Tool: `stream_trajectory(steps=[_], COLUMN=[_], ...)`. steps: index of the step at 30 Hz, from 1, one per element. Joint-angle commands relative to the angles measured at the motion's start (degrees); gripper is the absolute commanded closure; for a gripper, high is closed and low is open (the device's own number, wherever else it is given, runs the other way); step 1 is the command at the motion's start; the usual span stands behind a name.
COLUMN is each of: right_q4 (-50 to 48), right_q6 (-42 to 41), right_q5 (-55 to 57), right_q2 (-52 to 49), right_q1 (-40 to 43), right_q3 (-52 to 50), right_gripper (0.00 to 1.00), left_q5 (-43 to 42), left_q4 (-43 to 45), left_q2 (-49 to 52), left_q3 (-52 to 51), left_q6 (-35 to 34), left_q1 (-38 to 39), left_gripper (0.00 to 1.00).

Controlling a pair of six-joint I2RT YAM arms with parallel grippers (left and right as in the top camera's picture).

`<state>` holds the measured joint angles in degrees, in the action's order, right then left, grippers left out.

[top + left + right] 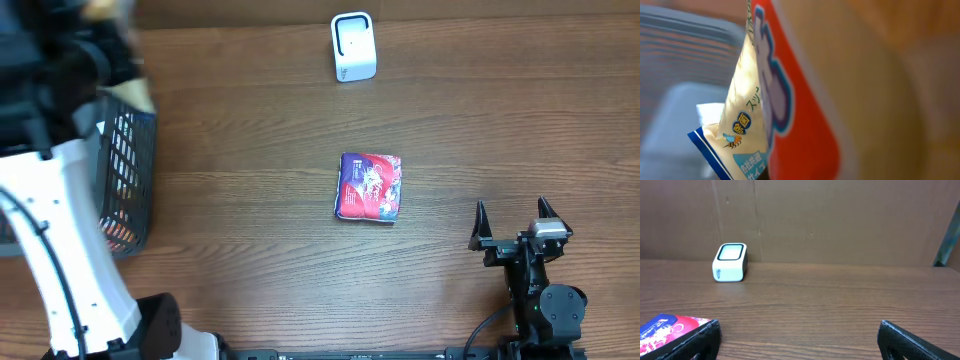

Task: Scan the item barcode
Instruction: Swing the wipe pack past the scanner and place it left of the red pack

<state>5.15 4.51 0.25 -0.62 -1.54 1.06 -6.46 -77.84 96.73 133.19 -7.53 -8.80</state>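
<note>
My left gripper has the cream packet (136, 95) in its fingers, and there is open wood (305, 183) beside the red and purple packet. My left gripper keeps going there and lets go of the cream packet.
A red and purple packet (370, 187) lies flat in the middle of the wooden table; its corner (670, 327) shows beside my right gripper's left finger. The white barcode scanner (352, 46) stands at the far edge, also seen as the scanner (730, 262) ahead of the right wrist. My right gripper (512, 222) rests open at the front right with nothing between its fingers. My left gripper (115, 55) is blurred over the grey basket (130, 170). In the left wrist view a cream packet with a bee (742, 125) rises from the jaws, whose fingers are hidden. The blurred red-orange part next to it belongs to the same packet.
The mesh basket at the left edge holds more packages. The left arm's white link (70, 250) crosses the table's front left. A brown wall (840, 220) backs the table behind the scanner.
</note>
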Motion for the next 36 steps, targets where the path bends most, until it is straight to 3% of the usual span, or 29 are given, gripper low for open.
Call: stream_trajectory(steps=[1, 4, 8, 12, 20, 22, 25, 28, 31, 36], right_q4=[-0.31, -0.31, -0.31, -0.31, -0.28, -0.31, -0.31, -0.31, -0.31, -0.31], right_q6=[0.02, 0.02, 0.02, 0.02, 0.02, 0.02, 0.02, 0.02, 0.02, 0.02], right_q5=[0.11, 0.11, 0.11, 0.11, 0.11, 0.11, 0.11, 0.11, 0.11, 0.11], right_q2=[0.44, 0.46, 0.44, 0.44, 0.46, 0.44, 0.44, 0.46, 0.46, 0.44], right_q1=[0.17, 0.17, 0.17, 0.17, 0.17, 0.17, 0.17, 0.17, 0.17, 0.17], right_q3=[-0.59, -0.59, -0.59, -0.59, -0.59, -0.59, -0.59, -0.59, -0.59, -0.59], right_gripper=[0.0, 0.0, 0.0, 0.0, 0.0, 0.0, 0.0, 0.0, 0.0, 0.0], left_q5=[-3.89, 0.22, 9.66, 8.79, 4.74, 5.46, 6.01, 5.31, 3.82, -4.72], left_q4=[-2.91, -4.28, -7.02, -5.62, 0.81, 0.94, 0.76, 0.33, 0.37, 4.48], left_q2=[1.79, 4.96, 11.19, 16.37, 26.45, 28.85, 32.09, 34.45, 35.39, 35.26], left_q3=[-0.9, -3.89, -11.1, -17.75, -22.84, -22.84, -22.84, -22.84, -22.84, -22.64], left_q6=[0.07, -3.78, -14.58, -20.65, -24.33, -24.26, -24.28, -24.24, -24.24, -24.24], left_q1=[9.92, 17.4, 24.22, 27.96, 36.13, 37.83, 39.36, 39.91, 39.95, 39.95], left_gripper=[0.96, 0.96, 0.96, 0.96, 0.96, 0.85, 0.79, 0.49, 0.43, 0.44])
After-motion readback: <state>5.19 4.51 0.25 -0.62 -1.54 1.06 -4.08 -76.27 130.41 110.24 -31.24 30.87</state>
